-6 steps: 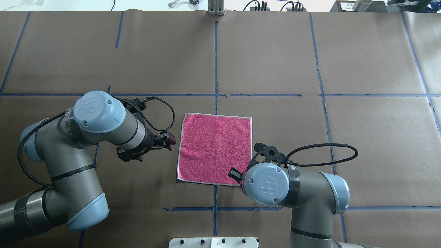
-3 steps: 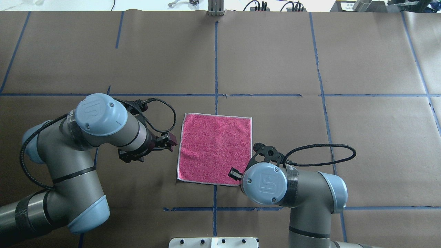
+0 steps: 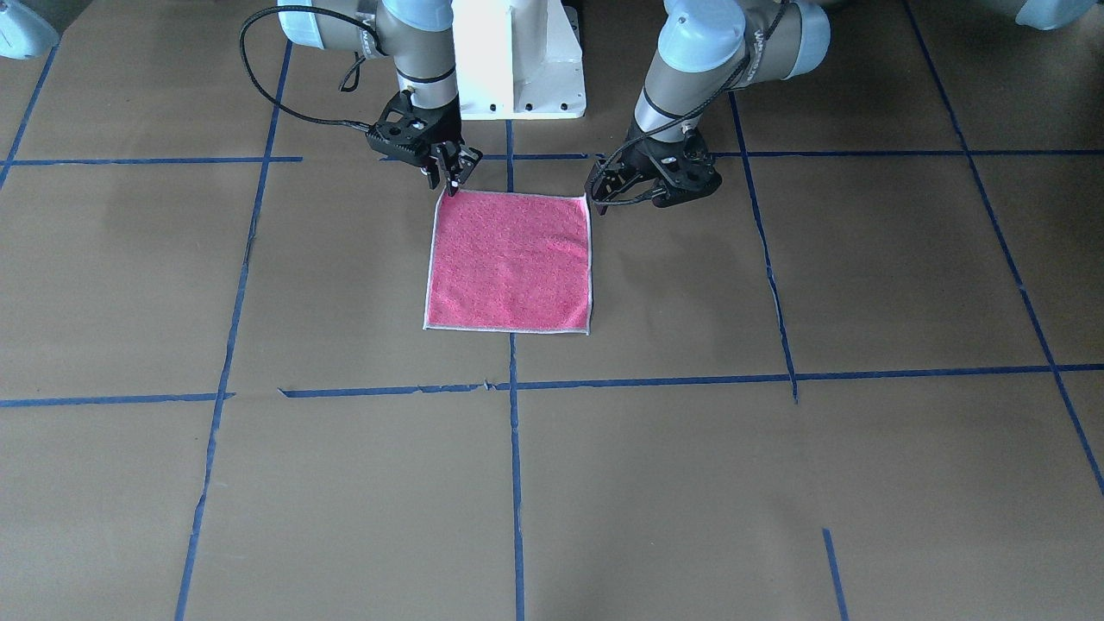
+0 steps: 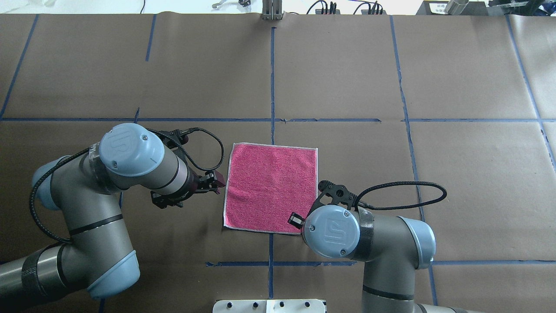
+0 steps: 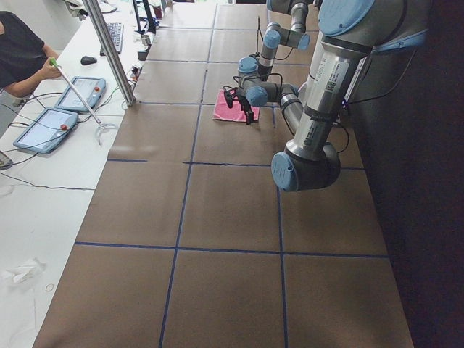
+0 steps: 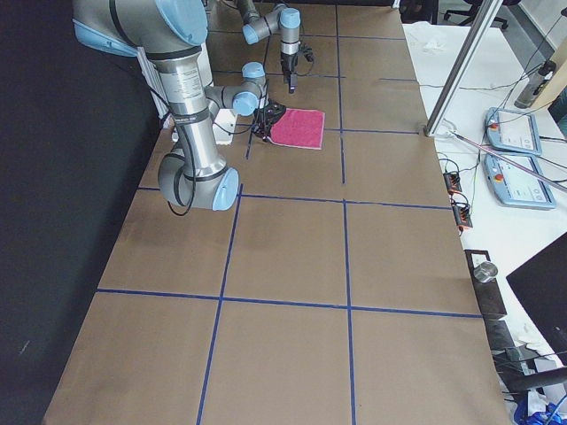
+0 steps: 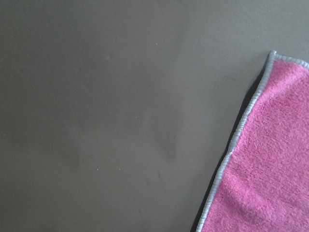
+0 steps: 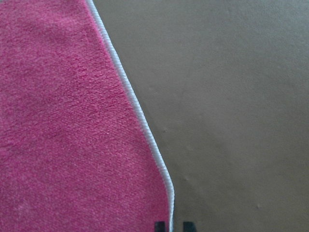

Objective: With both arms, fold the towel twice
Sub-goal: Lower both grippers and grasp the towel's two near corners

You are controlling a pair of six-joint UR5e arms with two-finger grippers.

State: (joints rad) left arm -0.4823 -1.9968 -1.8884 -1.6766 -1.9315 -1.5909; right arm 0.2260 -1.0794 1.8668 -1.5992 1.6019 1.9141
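The robot's right gripper is at the towel's near corner and its left gripper is off the towel's edge, so the left gripper should grab the towel's other near corner before the fold.
The towel (image 4: pixel 270 189) lies flat and unfolded on the brown table, pink face up, with a whitish border. It also shows in the front view (image 3: pixel 509 263). My left gripper (image 4: pixel 216 183) is open just off the towel's left edge, low over the table; in the front view (image 3: pixel 599 197) it sits beside the corner nearest the robot. The left wrist view shows the towel's far left corner and no fingers. My right gripper (image 3: pixel 448 175) hovers at the other near corner, mostly hidden under its wrist in the overhead view (image 4: pixel 295 219). Its fingertips (image 8: pixel 161 226) stand slightly apart over the towel's edge (image 8: pixel 72 135).
The white pedestal base (image 3: pixel 517 60) stands just behind the towel on the robot's side. Blue tape lines (image 4: pixel 272 78) cross the brown paper. An operator (image 5: pixel 22 51), tablets (image 6: pixel 514 128) and a metal post (image 5: pixel 109 51) are beyond the table's far edge.
The left arm has shifted slightly right and toward the robot, bringing its gripper closer to the towel's edge. The right arm has edged slightly left. The towel has not moved.
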